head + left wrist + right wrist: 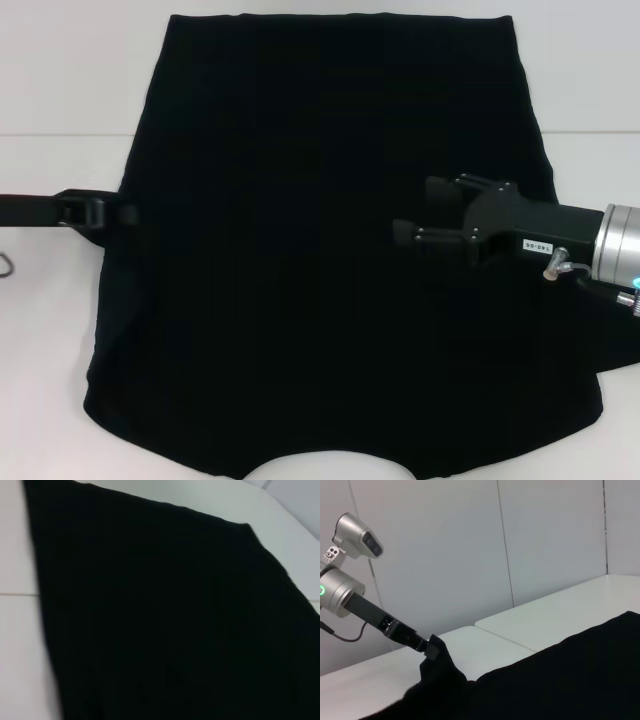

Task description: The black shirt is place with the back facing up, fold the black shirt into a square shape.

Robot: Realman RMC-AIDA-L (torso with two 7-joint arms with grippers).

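Observation:
The sleeve's lifted peak [441,666] has a clear way to the shirt's flat body [205,245]. My left gripper should keep carrying the sleeve inward until it lies over there.
The black shirt [300,250] lies spread flat on the white table [50,350], plain side up, with its neck curve at the near edge. It fills the left wrist view [175,620]. My left gripper [108,213] is at the shirt's left edge and is shut on a pinch of the fabric. The right wrist view shows the left gripper [434,649] holding that fabric [560,675] up in a small peak. My right gripper [408,210] hovers over the shirt's right half with its jaws apart and nothing between them.
A seam [60,135] crosses the table behind the left arm. A loop [5,265] of the left arm's cable shows at the picture's left edge. Bare table shows to the left and right of the shirt. A pale wall [470,540] stands behind.

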